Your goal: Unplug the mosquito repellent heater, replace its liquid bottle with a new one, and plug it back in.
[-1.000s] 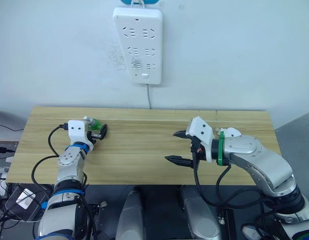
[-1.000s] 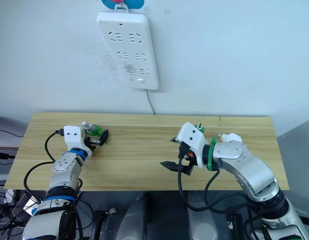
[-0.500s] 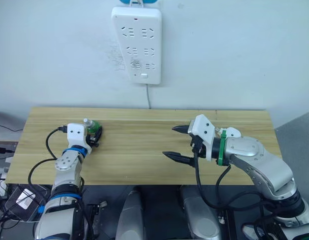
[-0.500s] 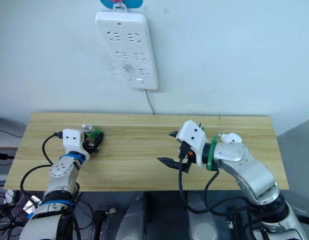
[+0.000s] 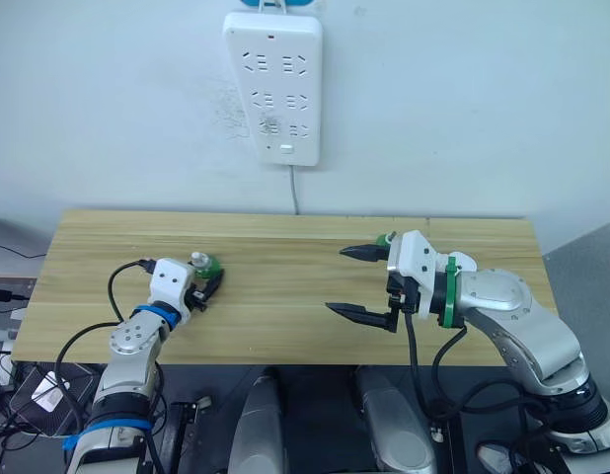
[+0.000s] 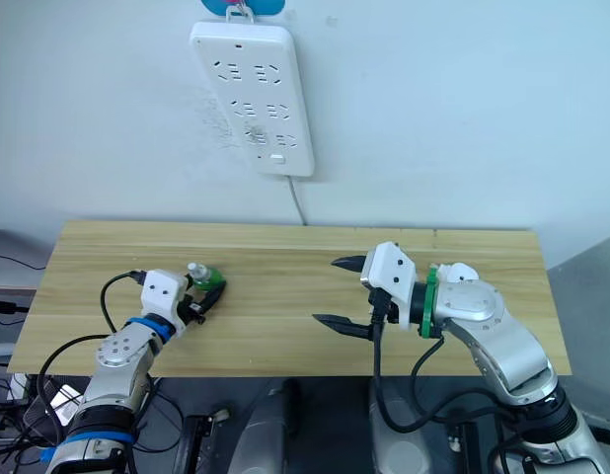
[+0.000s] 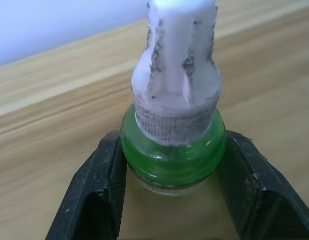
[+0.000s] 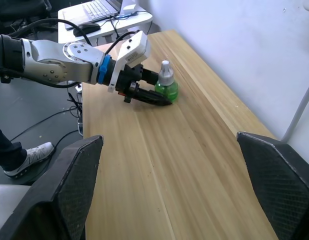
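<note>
The whitish cap on the new one (image 5: 200, 261) goes up to a tall narrow tip (image 8: 165, 65). I expect to find an upright wick hidden inside when I open it.
The new one (image 5: 204, 265), a small green bottle with a whitish cap, stands upright at the table's left. My left gripper (image 5: 210, 280) is shut on its green body, and both fingers (image 7: 102, 185) press its sides. The same bottle (image 8: 166, 86) shows in the right wrist view. My right gripper (image 5: 344, 281) hovers open over the table's right half, with nothing between its fingers. Behind that arm lies the white mosquito repellent heater (image 6: 454, 271), mostly hidden. A speck of green (image 5: 384, 239) beside it may be its liquid bottle.
A long white power strip (image 5: 273, 87) hangs on the wall above the table's middle, its cable (image 5: 293, 194) running down behind the wooden table (image 5: 285, 296). Bare wood lies between the two grippers.
My left gripper closed on the capped bottle and carried it right and toward the front edge. My right gripper drew back slightly to the right, still open.
</note>
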Controlling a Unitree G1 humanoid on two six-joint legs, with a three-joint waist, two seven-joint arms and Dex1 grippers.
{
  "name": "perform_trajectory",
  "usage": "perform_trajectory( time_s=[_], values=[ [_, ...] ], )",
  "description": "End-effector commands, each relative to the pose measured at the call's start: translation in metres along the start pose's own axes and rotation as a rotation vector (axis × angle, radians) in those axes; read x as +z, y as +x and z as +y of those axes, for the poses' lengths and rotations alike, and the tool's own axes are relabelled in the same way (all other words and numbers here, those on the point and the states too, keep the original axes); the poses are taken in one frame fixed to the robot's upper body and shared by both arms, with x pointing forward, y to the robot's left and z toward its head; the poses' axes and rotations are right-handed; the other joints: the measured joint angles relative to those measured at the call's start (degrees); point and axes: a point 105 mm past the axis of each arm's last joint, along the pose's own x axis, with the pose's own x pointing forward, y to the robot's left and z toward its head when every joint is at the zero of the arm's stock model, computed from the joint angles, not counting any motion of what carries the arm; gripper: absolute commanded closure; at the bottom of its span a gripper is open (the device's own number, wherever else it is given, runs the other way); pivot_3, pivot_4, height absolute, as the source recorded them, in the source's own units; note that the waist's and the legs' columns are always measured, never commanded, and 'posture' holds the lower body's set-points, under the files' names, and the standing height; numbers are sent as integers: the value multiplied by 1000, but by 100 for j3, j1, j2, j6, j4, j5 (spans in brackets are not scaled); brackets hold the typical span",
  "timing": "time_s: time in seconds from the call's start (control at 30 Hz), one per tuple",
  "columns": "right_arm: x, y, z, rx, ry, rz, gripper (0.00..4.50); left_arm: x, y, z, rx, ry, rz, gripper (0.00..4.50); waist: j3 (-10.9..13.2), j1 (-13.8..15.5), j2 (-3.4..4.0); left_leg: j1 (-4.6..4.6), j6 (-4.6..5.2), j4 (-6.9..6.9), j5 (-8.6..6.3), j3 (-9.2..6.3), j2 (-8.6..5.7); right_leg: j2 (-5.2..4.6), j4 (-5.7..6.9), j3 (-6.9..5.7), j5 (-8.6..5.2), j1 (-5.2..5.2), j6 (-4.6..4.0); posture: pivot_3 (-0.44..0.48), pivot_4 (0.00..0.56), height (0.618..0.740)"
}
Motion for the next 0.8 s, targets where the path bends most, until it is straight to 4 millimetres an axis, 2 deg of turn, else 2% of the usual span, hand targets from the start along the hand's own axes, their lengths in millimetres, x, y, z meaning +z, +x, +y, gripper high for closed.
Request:
perform_trajectory(
  time_s=[0.03, 0.17, 0.23, 0.37, 0.43, 0.63, 0.8],
  values=[
    [6, -11, 0, 5, -27, -29, 0, 34, 3, -20, -133, 102, -72, 2252, -1, 18, -1, -4, -2, 0, 1, -2, -1, 0, 0, -2, 0, -2, 0, -149, 355, 740],
    [8, -17, -2, -12, -33, -38, 0, 62, 7, -52, -328, 180, -122, 2252, -14, 61, -9, -7, -16, -1, 9, -8, -2, -1, 1, -8, 10, -5, -18, -154, 334, 740],
    [10, -17, -4, -24, -35, -44, 0, 70, 9, -61, -392, 190, -136, 2252, -15, 65, -10, -7, -19, -2, 11, -8, -4, -2, 1, -8, 10, -5, -17, -157, 324, 740],
    [19, -19, -3, -43, -70, -56, 0, 103, 7, -106, -709, 279, -186, 2252, -30, 59, -13, -9, -20, -1, 12, -8, -5, -1, 1, -11, 10, -6, -18, -186, 307, 740],
    [24, -19, -1, -46, -89, -62, 0, 112, 4, -123, -840, 346, -198, 2252, -33, 55, -14, -14, -23, -1, 13, -9, -5, 0, 3, -12, 14, -12, -24, -205, 298, 740],
    [27, -10, 1, -71, -82, -42, 0, 141, 4, -147, -1047, 296, -208, 2252, -42, -25, -17, -18, -23, 3, 14, -10, -7, -1, 7, -13, 17, -16, -28, -252, 297, 740],
    [28, -1, -3, -116, -43, -46, 0, 151, 9, -150, -1110, 331, -196, 2252, -44, -122, -18, -20, -23, 5, 15, -9, -6, 0, 12, -13, 18, -20, -29, -270, 299, 740]
  ],
)
